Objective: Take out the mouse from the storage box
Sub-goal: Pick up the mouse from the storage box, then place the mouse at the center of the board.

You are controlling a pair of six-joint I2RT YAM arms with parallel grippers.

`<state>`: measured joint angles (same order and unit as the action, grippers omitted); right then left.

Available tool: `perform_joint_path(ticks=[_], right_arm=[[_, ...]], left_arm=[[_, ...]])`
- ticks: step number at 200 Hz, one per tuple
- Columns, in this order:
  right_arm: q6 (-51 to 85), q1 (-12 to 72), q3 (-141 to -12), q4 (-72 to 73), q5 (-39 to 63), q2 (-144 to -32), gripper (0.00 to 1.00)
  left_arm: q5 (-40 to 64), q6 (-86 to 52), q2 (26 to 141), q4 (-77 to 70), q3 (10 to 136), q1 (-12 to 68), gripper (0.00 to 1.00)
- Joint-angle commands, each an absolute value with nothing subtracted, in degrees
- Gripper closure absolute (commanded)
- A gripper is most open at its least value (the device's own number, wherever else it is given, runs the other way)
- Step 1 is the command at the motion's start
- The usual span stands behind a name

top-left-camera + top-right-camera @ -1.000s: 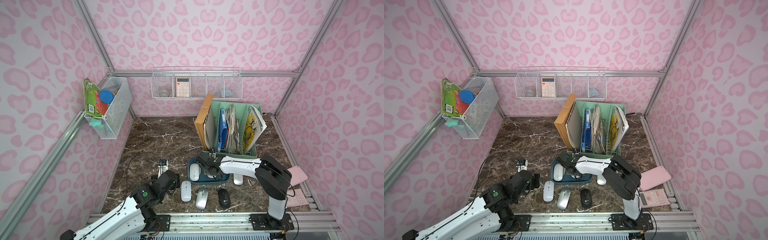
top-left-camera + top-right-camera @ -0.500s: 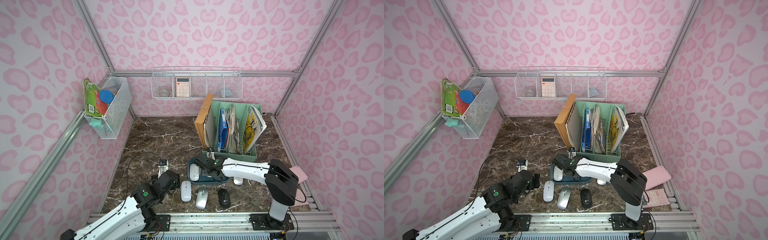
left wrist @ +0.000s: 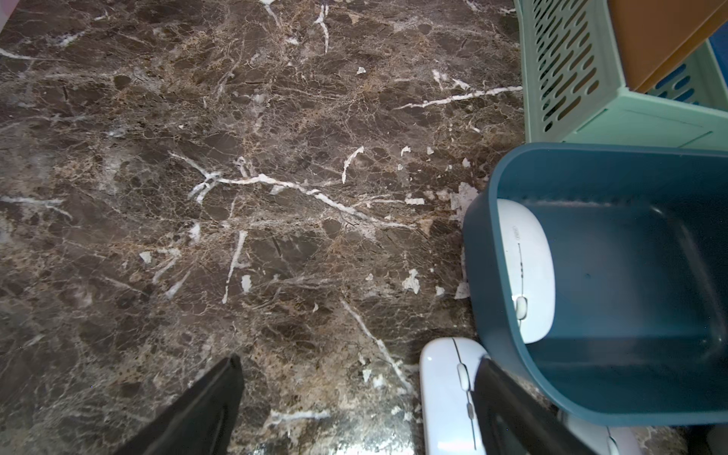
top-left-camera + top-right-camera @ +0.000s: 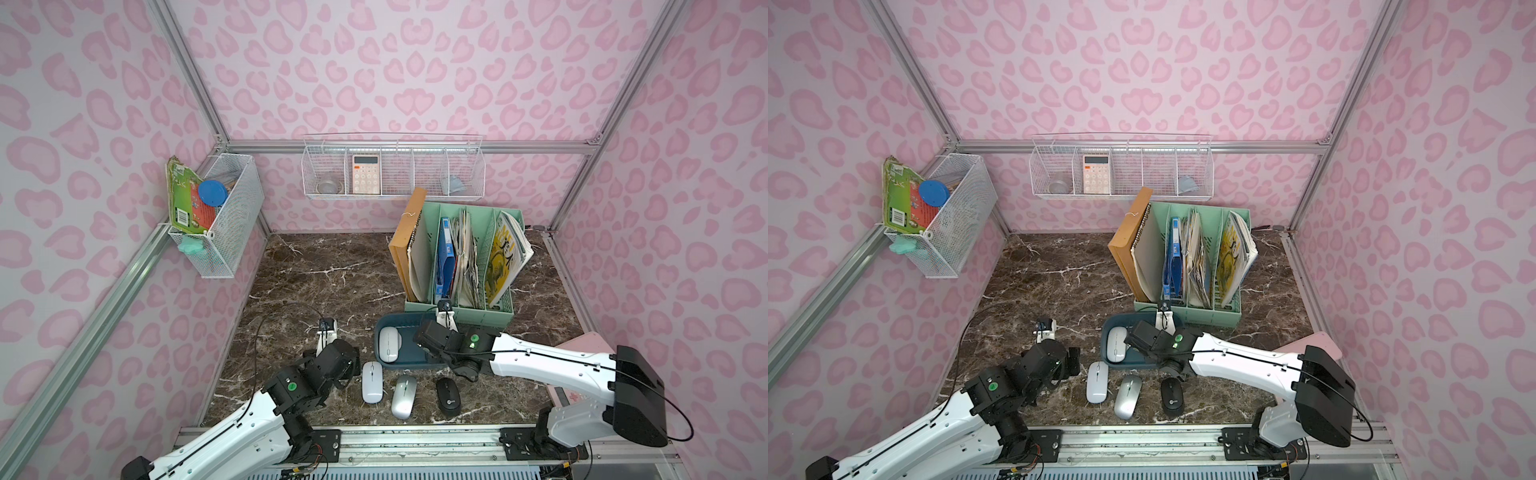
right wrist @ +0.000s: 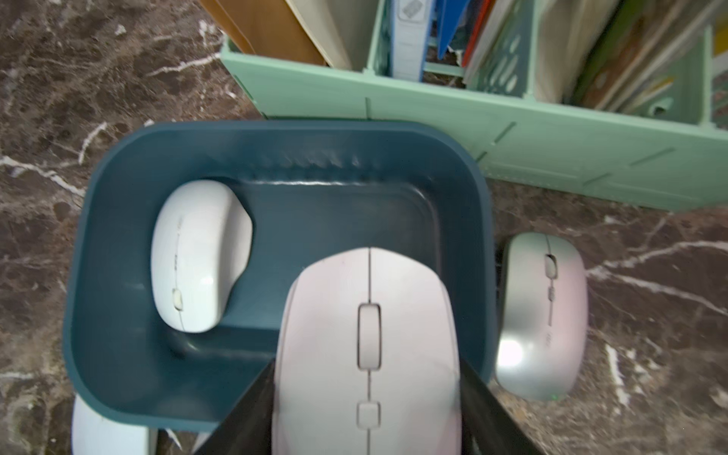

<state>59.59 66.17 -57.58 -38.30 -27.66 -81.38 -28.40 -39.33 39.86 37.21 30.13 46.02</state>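
The marble (image 4: pixel 482 400) next to the black mouse is free for the pinkish mouse (image 5: pixel 368 341), so my right gripper keeps carrying the pinkish mouse there until it lies flat.
The storage box (image 4: pixel 415 365), a dark teal tray, stands in front of the file organiser in both top views (image 4: pixel 1106 332). A white mouse (image 4: pixel 390 344) lies at one end of it, also seen from the right wrist (image 5: pixel 199 256). My right gripper (image 5: pixel 367 370) is shut on a pale pinkish mouse (image 5: pixel 368 315), held over the box's other end. In the top views the right gripper (image 4: pixel 432 338) hides that mouse. My left gripper (image 3: pixel 359 360) is open over bare marble beside the box's wall (image 3: pixel 484 275), with nothing between its fingers.
A white mouse (image 4: pixel 372 381), a silver mouse (image 4: pixel 404 395) and a black mouse (image 4: pixel 448 397) lie in front of the box. Another silver mouse (image 5: pixel 539 315) lies beside it. The mint-green file organiser (image 4: pixel 457 309) stands just behind. Wire baskets (image 4: pixel 392 174) hang on the walls.
The right jaws have narrowed onto the pale mouse, and the right arm's elbow has swung out to the right and lower. The left arm has not moved.
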Motion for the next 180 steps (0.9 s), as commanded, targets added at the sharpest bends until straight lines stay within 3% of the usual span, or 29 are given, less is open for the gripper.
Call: perform_joint_path(ticks=[1, 83, 180], right_arm=[[62.92, 67.67, -54.4, -42.1, -29.48, -77.48, 0.5], [74.99, 76.74, -43.05, -50.77, -27.11, -64.66, 0.5], [86.24, 81.18, -28.76, -46.55, -22.12, -57.41, 0.49]], left_arm=[[-27.57, -41.05, 40.38, 39.03, 31.22, 45.97, 0.05], [-19.52, -48.86, 41.85, 43.59, 35.38, 45.97, 0.06], [-17.67, -51.24, 46.12, 43.77, 38.58, 46.01, 0.06]])
